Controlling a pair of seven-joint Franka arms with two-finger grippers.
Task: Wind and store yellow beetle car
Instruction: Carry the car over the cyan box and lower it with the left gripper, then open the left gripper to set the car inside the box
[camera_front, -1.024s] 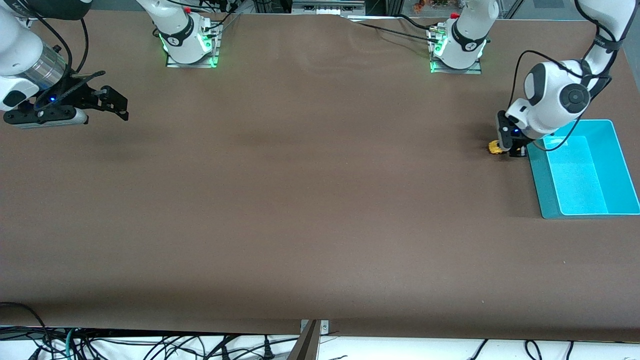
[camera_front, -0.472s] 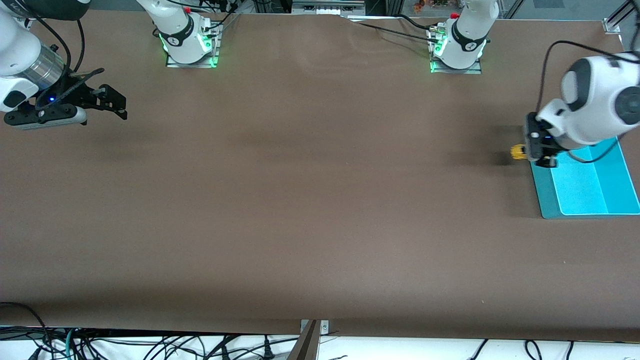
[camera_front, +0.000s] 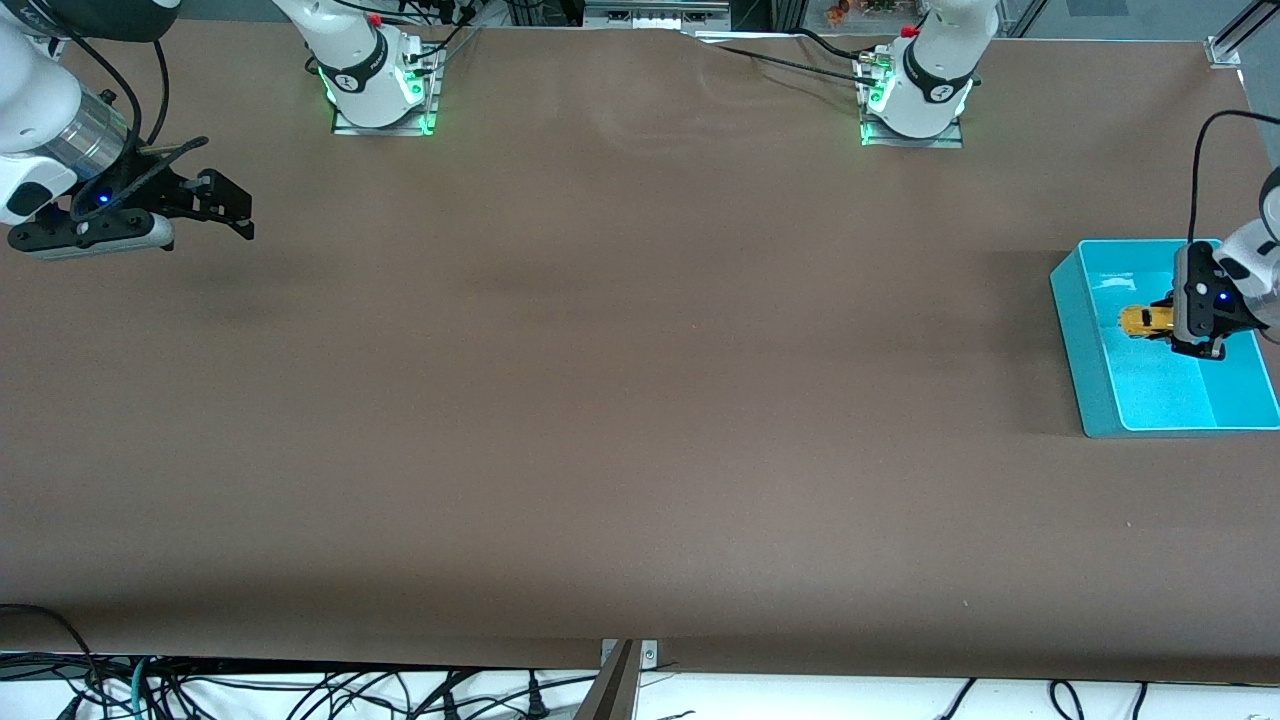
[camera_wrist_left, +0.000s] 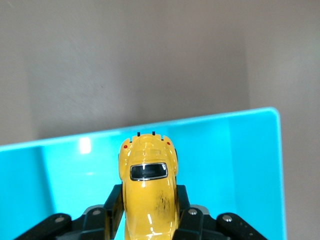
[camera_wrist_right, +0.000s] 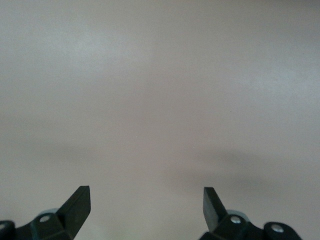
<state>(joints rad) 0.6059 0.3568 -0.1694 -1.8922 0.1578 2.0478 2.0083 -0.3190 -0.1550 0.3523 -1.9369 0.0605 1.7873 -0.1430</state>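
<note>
The yellow beetle car (camera_front: 1143, 320) is hanging inside the empty turquoise bin's rim. My left gripper goes on moving it down until it is near the bin's bottom (camera_front: 1158, 374), then lets go.
The yellow beetle car (camera_front: 1145, 321) (camera_wrist_left: 148, 185) hangs in the air over the turquoise bin (camera_front: 1095, 350) (camera_wrist_left: 240, 165) at the left arm's end of the table. My left gripper (camera_front: 1168, 324) (camera_wrist_left: 148, 210) is shut on the car's sides, and the car's rounded body sticks out past the fingertips. The car's wheels are hidden. My right gripper (camera_front: 238, 207) (camera_wrist_right: 146, 200) waits open above bare table at the right arm's end, with nothing between its fingers.
The bin is a shallow rectangular tray with a raised rim, close to the table's edge. The brown table top (camera_front: 620, 380) stretches bare between the two arms. Both arm bases (camera_front: 375, 80) stand along the table's back edge.
My left gripper has lifted the car off the table beside the bin and carried it over the bin's inside. The right arm has stayed still.
</note>
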